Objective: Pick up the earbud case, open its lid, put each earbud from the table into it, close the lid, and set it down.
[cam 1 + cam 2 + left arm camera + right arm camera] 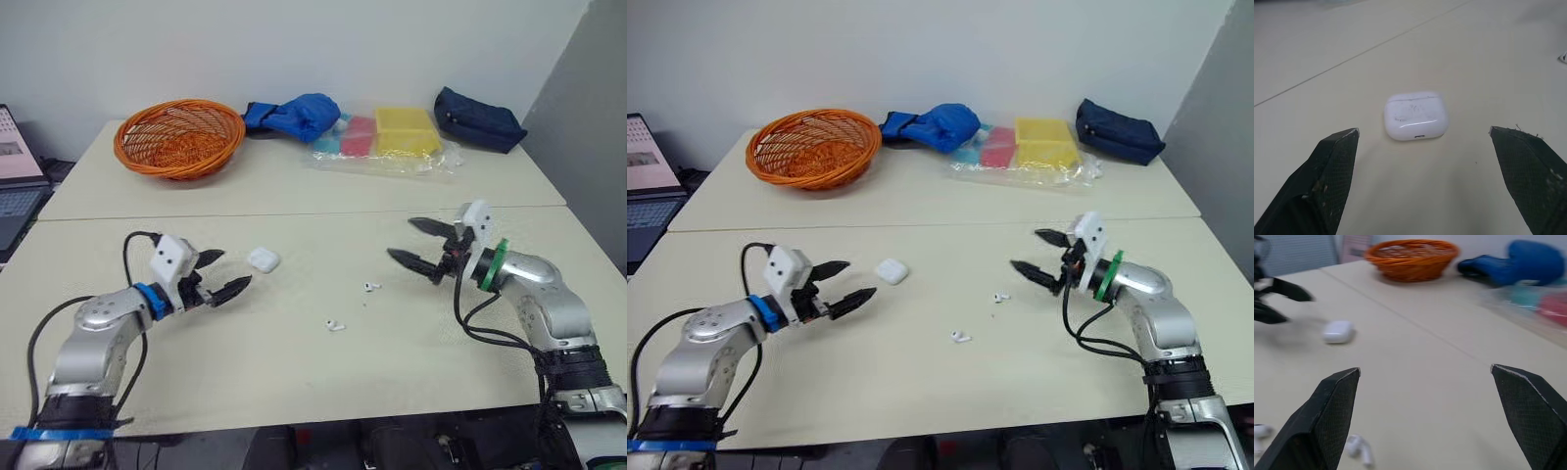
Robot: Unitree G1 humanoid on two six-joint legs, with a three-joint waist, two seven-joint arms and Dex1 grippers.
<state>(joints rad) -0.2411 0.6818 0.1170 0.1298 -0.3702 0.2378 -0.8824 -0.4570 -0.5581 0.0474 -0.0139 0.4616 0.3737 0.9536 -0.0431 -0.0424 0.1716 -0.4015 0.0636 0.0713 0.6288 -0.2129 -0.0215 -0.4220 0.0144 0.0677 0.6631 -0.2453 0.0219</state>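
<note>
The white earbuds (pixel 335 325) are lying loose outside the shut earbud case (pixel 264 259). I should expect the sockets under its lid to be empty when I open the case.
A small white earbud case (pixel 263 259) lies shut on the cream table (pixel 294 362), left of centre; it also appears as the case (pixel 1415 116) in the left wrist view. My left gripper (pixel 223 273) stands open a short way to the case's left, fingers pointing at it, not touching. Two white earbuds lie loose near mid-table: one earbud (pixel 371 287) and another earbud (pixel 335 325) closer to the front. My right gripper (pixel 415 242) is open just right of the earbuds, holding nothing.
At the back stand an orange wicker basket (pixel 179 137), a blue cloth bundle (pixel 294 116), plastic-wrapped pink and yellow boxes (pixel 392 135) and a dark blue pouch (pixel 478 118). A laptop (pixel 20 176) sits off the table's left edge.
</note>
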